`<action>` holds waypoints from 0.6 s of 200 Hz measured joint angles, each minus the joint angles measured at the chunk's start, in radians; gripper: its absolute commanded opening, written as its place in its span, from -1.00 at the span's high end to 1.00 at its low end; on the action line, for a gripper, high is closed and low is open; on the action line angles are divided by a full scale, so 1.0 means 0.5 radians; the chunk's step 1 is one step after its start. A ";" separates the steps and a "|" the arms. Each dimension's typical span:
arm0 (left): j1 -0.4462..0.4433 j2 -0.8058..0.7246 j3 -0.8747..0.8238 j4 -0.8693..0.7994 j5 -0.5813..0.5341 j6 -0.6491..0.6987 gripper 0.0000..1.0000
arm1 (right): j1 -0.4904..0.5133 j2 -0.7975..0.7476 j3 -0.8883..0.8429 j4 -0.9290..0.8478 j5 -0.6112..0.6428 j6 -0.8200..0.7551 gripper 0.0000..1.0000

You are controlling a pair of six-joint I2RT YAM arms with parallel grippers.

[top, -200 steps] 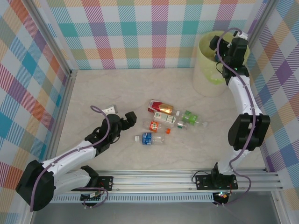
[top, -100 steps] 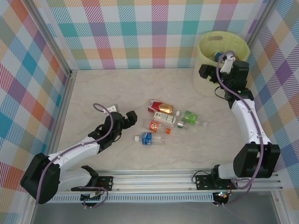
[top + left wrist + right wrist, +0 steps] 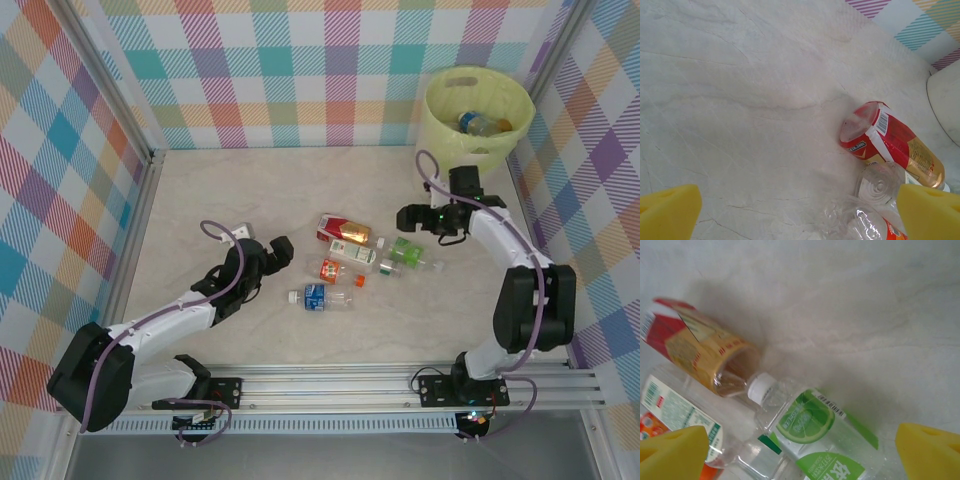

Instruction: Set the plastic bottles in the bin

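The green bottle [image 3: 407,252] lies uncovered next to the white-and-green bottle's neck [image 3: 386,267], so the green bottle will come loose alone when I lift, and its neighbours will stay still.
Several plastic bottles lie in a cluster mid-table: a red-labelled one [image 3: 340,230], a white-and-green one [image 3: 352,252], a green lime-labelled one [image 3: 408,252], an orange one [image 3: 332,270] and a blue one [image 3: 318,296]. The bin [image 3: 440,110] stands at the back right with bottles [image 3: 480,124] inside. My right gripper [image 3: 408,220] hangs open just above the green bottle [image 3: 825,435], empty [image 3: 800,455]. My left gripper [image 3: 278,258] is open and empty [image 3: 800,215], low at the cluster's left, facing the red bottle [image 3: 890,145] and clear bottle bases [image 3: 880,185].
Checked walls with metal posts close the table on the left, back and right. The mounting rail [image 3: 350,385] runs along the near edge. Bare marble tabletop [image 3: 250,190] lies behind and left of the cluster.
My right arm has swung from over the bin down and left to the table, stopping above the green bottle, and its jaws have opened slightly wider. The left arm has barely shifted.
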 measured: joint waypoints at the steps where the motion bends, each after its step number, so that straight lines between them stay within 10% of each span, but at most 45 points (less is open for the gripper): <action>1: 0.001 0.000 0.000 0.000 0.000 0.000 -1.00 | 0.003 0.005 0.002 -0.005 0.003 -0.008 -0.94; 120: 0.011 0.081 0.034 0.005 0.036 -0.030 -1.00 | 0.173 0.470 0.102 -0.321 0.414 -0.502 -0.99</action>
